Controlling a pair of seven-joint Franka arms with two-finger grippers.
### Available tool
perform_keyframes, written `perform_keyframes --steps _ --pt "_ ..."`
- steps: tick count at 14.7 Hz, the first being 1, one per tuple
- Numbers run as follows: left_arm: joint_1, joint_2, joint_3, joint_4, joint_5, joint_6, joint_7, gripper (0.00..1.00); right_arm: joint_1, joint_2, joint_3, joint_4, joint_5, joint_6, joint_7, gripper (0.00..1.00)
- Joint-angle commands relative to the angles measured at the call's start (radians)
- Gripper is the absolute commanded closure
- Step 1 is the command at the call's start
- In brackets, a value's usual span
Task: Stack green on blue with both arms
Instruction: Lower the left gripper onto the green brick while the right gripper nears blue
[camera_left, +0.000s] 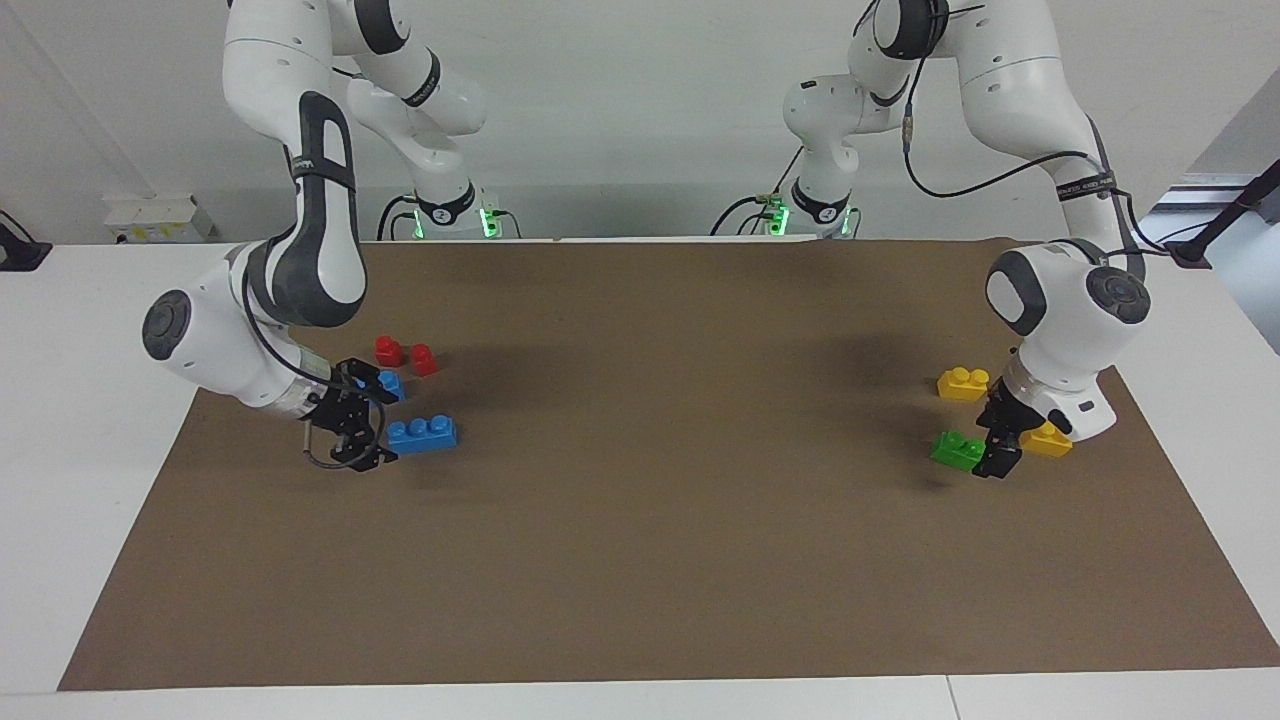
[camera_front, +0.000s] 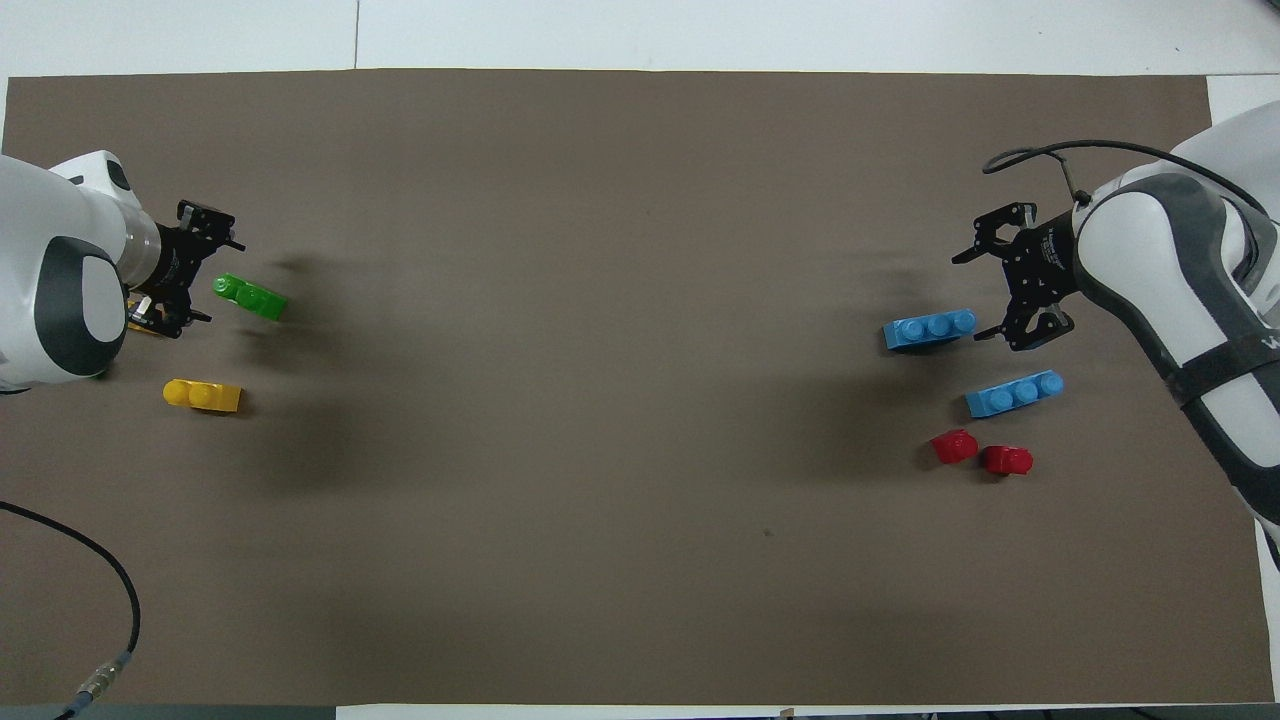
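Observation:
The green brick (camera_front: 250, 296) has fewer studs than the blue brick (camera_front: 930, 330), so a blue end stud will stay uncovered when the robot presses the green brick on.
One green brick (camera_left: 958, 449) (camera_front: 250, 296) lies on the brown mat at the left arm's end. My left gripper (camera_left: 992, 440) (camera_front: 205, 270) is low, open and empty, right beside it, apart from it. A second green brick is not in view. Two blue bricks lie at the right arm's end: one (camera_left: 423, 433) (camera_front: 930, 328) farther from the robots, the other (camera_left: 391, 384) (camera_front: 1015, 392) nearer and partly hidden in the facing view. My right gripper (camera_left: 372, 420) (camera_front: 985, 295) is low, open and empty, right beside the farther blue brick.
Two small red pieces (camera_left: 405, 355) (camera_front: 980, 452) lie nearer to the robots than the blue bricks. One yellow brick (camera_left: 963, 383) (camera_front: 202, 395) lies nearer to the robots than the green brick. Another yellow brick (camera_left: 1046, 439) sits beside the left gripper.

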Motion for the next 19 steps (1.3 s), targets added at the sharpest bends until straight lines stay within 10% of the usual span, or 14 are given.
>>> perform_keyframes --steps 1,10,12,15,19 --pt "0.008 -0.001 -0.005 -0.05 0.008 0.066 -0.05 0.0 -0.016 -0.004 0.006 -0.032 0.028 0.022 -0.045 0.0" --pt "0.006 -0.001 -0.007 -0.085 0.008 0.129 -0.072 0.03 -0.029 -0.018 0.005 -0.113 0.068 0.105 -0.051 0.0" --pt "0.005 -0.001 -0.007 -0.085 0.008 0.137 -0.07 0.23 -0.03 -0.019 0.005 -0.127 0.068 0.128 -0.051 0.0" --pt "0.005 -0.001 -0.007 -0.085 0.008 0.14 -0.069 0.91 -0.03 -0.022 0.005 -0.154 0.069 0.163 -0.051 0.0" --pt "0.002 0.0 -0.007 -0.082 0.009 0.149 -0.065 1.0 -0.029 -0.021 0.005 -0.179 0.083 0.206 -0.051 0.0"
